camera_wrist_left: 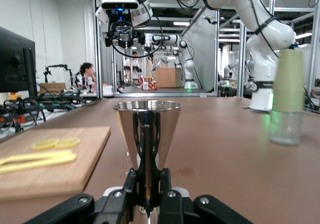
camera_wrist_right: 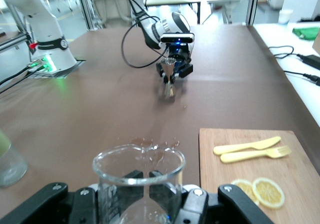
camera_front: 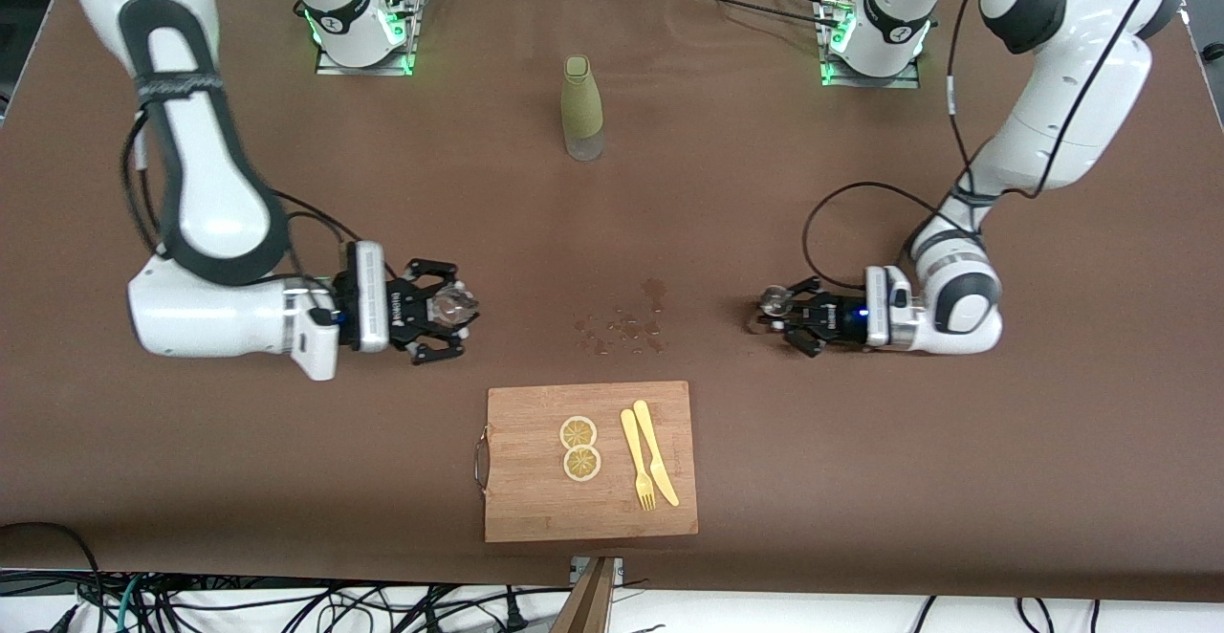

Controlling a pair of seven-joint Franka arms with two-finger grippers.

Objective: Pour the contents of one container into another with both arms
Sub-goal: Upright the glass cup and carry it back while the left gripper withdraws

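The robot's right gripper has the beaker nearly empty (camera_front: pixel 454 305) and well away from the jigger, so it should keep pulling back and levelling the beaker until the beaker's base stands flat, then let go.
My right gripper (camera_front: pixel 449 310) is raised at the right arm's end of the table, shut on a clear glass beaker (camera_front: pixel 453 303). In the right wrist view the beaker (camera_wrist_right: pixel 139 176) stands upright between the fingers (camera_wrist_right: pixel 192 199) and looks nearly empty. At the left arm's end, my left gripper (camera_front: pixel 779 308) is shut on a steel jigger (camera_front: pixel 773 301). That jigger (camera_wrist_left: pixel 147 121) is upright, mouth up, in the left wrist view. The two grippers face each other across a wet patch (camera_front: pixel 622 325). Each wrist view shows the other gripper farther off.
A bottle with a green sleeve (camera_front: pixel 581 107) stands between the two bases. Nearer the front camera lies a wooden cutting board (camera_front: pixel 535 509) with two lemon slices (camera_front: pixel 579 447) and a yellow knife and fork (camera_front: pixel 648 466). Cables run along the table's front edge.
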